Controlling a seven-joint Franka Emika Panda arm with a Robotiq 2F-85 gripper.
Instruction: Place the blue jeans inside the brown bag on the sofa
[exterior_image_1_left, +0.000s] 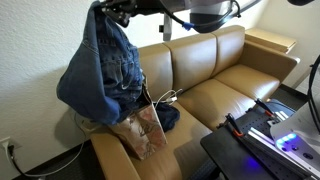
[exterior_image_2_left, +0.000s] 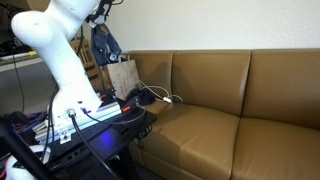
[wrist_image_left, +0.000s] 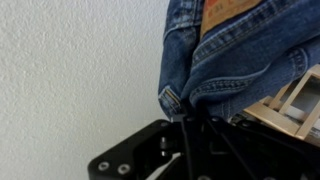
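Note:
The bulk of the blue jeans (exterior_image_1_left: 90, 85) is hanging over the end of the sofa, next to the brown bag, so next my gripper moves back toward the bag's opening (exterior_image_1_left: 134, 115) and lets the jeans down.
The blue jeans (exterior_image_1_left: 103, 68) hang in a bunch from my gripper (exterior_image_1_left: 118, 12), held high above the sofa's end. The brown paper bag (exterior_image_1_left: 143, 128) stands upright on the sofa seat below them, and the jeans' lower folds reach down to its opening. In the other exterior view the jeans (exterior_image_2_left: 103, 45) hang above the bag (exterior_image_2_left: 123, 77). In the wrist view denim (wrist_image_left: 235, 50) fills the top right and my gripper (wrist_image_left: 190, 120) is shut on a fold of it.
The brown leather sofa (exterior_image_1_left: 225, 85) has free seat cushions beside the bag. A white cable (exterior_image_1_left: 168, 98) and dark cloth (exterior_image_1_left: 168, 118) lie behind the bag. A black stand with equipment (exterior_image_1_left: 265, 135) is in front. A white wall (wrist_image_left: 70, 70) is close behind.

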